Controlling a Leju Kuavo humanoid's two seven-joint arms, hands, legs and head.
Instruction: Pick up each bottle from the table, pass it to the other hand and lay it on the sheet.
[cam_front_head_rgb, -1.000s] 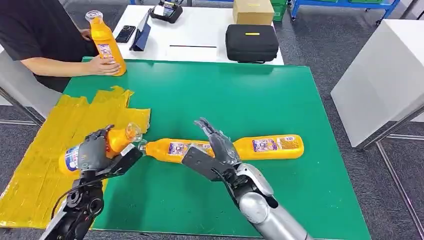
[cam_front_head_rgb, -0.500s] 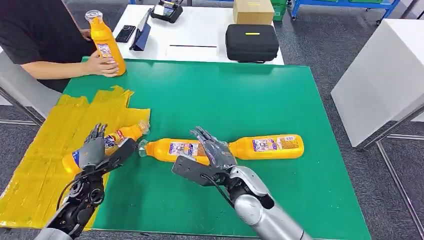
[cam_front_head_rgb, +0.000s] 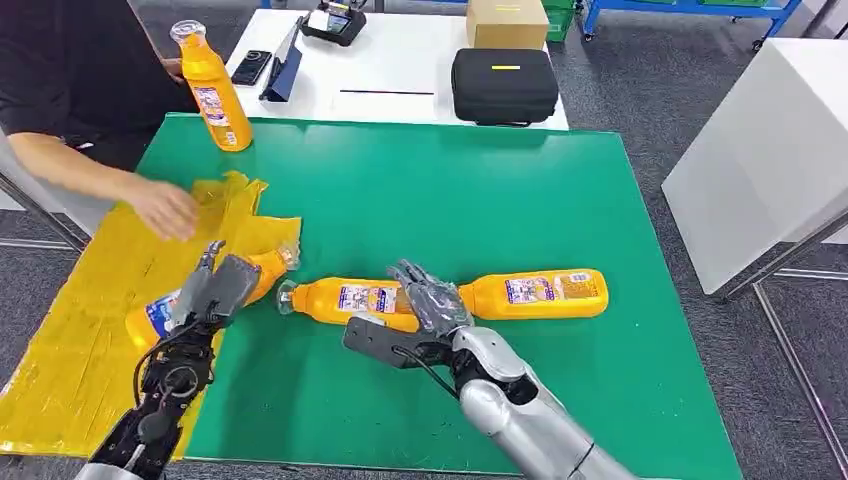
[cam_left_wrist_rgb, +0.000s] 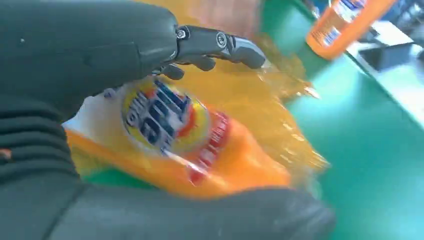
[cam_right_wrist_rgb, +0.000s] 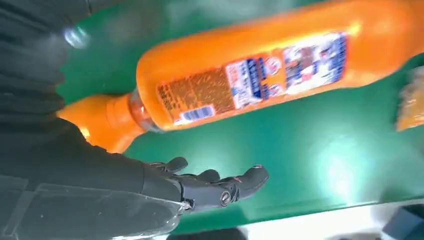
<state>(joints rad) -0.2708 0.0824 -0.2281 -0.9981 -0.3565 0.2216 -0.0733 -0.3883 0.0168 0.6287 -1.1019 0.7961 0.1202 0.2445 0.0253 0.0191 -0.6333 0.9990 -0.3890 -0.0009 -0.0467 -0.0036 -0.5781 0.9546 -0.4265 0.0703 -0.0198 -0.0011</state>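
The orange detergent bottle (cam_front_head_rgb: 325, 299) has small print (cam_front_head_rgb: 367, 299) facing up, so the bottle's big logo, hidden underneath, should face up when the robot turns the bottle over.
An orange bottle (cam_front_head_rgb: 262, 268) lies on the yellow sheet (cam_front_head_rgb: 80, 340), its cap toward the green table. My left hand (cam_front_head_rgb: 215, 285) hovers over its middle with fingers spread, not gripping; the left wrist view has its label (cam_left_wrist_rgb: 160, 117) between thumb and fingers. A second bottle (cam_front_head_rgb: 345, 298) lies on the green table (cam_front_head_rgb: 500, 200), and a third (cam_front_head_rgb: 540, 292) lies behind it to the right. My right hand (cam_front_head_rgb: 425, 305) is open above where those two meet. In the right wrist view its fingers (cam_right_wrist_rgb: 220, 187) are spread beside a lying bottle (cam_right_wrist_rgb: 260, 70). A fourth bottle (cam_front_head_rgb: 213, 90) stands upright at the far left corner.
A person's hand (cam_front_head_rgb: 165, 208) reaches over the far part of the sheet. Behind the green table, a white table carries a black case (cam_front_head_rgb: 503, 85), a cardboard box (cam_front_head_rgb: 506, 22) and a phone (cam_front_head_rgb: 250, 67). A white cabinet (cam_front_head_rgb: 770, 150) stands to the right.
My left hand let go of the bottle, which tipped down onto the sheet. The person's hand left the upright bottle and moved over the sheet. My right hand moved down.
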